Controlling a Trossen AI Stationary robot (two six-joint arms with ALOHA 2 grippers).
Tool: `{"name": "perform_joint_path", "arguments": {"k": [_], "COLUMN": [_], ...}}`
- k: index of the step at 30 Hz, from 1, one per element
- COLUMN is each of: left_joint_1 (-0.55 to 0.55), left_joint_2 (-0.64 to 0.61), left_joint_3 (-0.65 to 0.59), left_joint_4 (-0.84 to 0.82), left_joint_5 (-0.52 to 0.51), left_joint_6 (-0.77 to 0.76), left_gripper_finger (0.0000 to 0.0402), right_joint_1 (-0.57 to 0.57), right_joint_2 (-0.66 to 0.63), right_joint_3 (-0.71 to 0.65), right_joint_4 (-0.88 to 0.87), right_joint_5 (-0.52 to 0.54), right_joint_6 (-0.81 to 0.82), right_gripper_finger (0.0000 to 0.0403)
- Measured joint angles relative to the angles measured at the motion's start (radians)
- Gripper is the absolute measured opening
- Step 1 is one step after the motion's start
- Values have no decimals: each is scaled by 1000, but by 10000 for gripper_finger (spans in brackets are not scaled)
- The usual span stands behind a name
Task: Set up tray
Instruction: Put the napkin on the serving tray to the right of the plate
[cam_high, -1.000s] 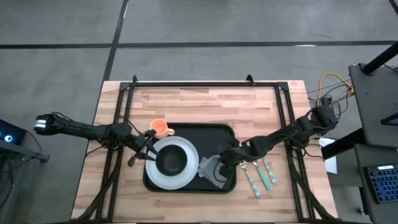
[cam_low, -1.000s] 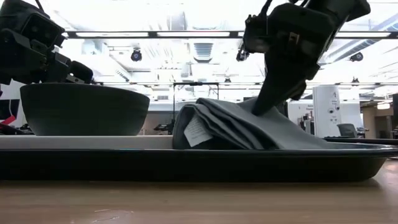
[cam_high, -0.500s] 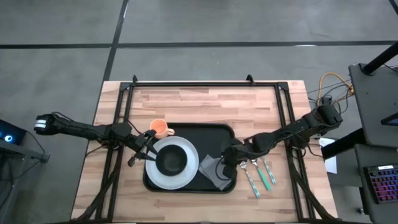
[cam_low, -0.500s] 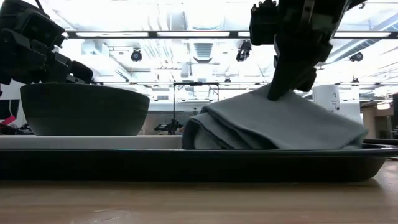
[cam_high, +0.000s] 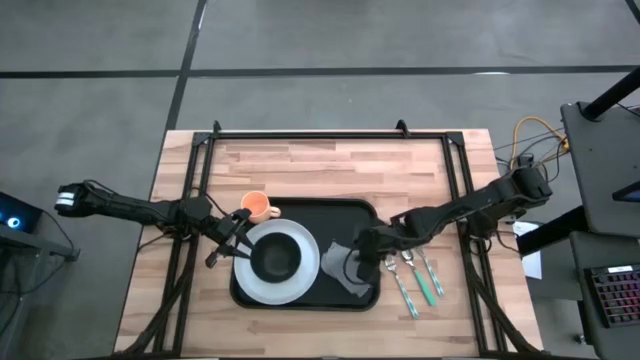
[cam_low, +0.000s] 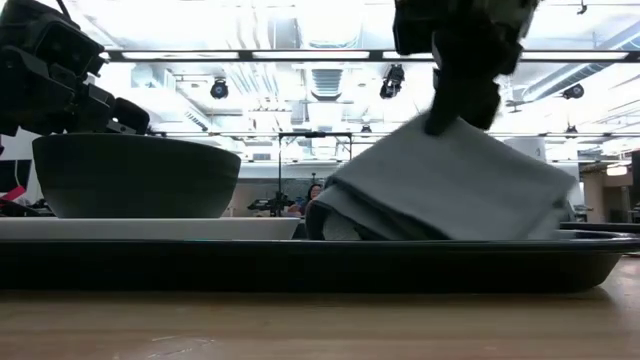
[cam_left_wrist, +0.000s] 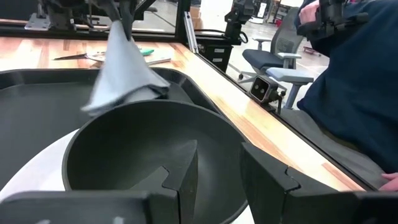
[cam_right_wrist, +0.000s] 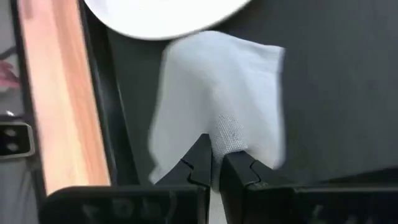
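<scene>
The grey napkin is lying crooked against the white plate's rim (cam_high: 320, 259). My right gripper should pull the napkin back toward the tray's far side (cam_high: 348, 215) and spread it clear.
The black tray (cam_high: 350, 215) lies mid-table. On its left part sits a white plate (cam_high: 308, 275) with a dark bowl (cam_high: 277, 260) on it. My left gripper (cam_high: 240, 243) is open at the bowl's left rim; in the left wrist view one finger (cam_left_wrist: 174, 180) stands inside the bowl (cam_left_wrist: 143, 149) and the other (cam_left_wrist: 264, 177) outside. My right gripper (cam_high: 358, 262) is shut on the grey napkin (cam_high: 340, 272) over the tray's right part. My right gripper pinches a bunched peak of the napkin (cam_right_wrist: 227, 134) between its two fingers, coming from above and pointing down. The held part is raised like a tent (cam_low: 450, 150), while the napkin's lower folds (cam_low: 400, 225) rest on the tray floor.
An orange cup (cam_high: 258, 207) stands on the tray at its far left corner. Cutlery with green handles (cam_high: 418, 280) lies on the wood right of the tray. A person in a dark blue top (cam_left_wrist: 354, 87) shows beyond the table's edge in the left wrist view.
My right gripper has risen and shifted slightly toward the table's right, staying shut on the napkin. The napkin's held part has been drawn up into a peak, while its lower folds have stayed on the tray.
</scene>
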Motion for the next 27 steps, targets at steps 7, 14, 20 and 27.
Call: {"name": "perform_joint_path", "arguments": {"k": [7,14,20,27], "left_joint_1": [0,0,0,0], "left_joint_2": [0,2,1,6], "left_joint_3": [0,0,0,0], "left_joint_4": [-2,-4,-5,-6], "left_joint_5": [0,0,0,0], "left_joint_6": [0,0,0,0], "left_gripper_finger": [99,99,99,99], "right_joint_1": [-98,-179,-185,-172], "right_joint_2": [-95,-265,-307,-204], "right_joint_3": [16,-5,-101,-251], "right_joint_4": [-163,-145,27,324], "right_joint_5": [149,233,166,-20], "right_joint_6": [-28,-59,8,151], "right_gripper_finger": [8,8,8,8]}}
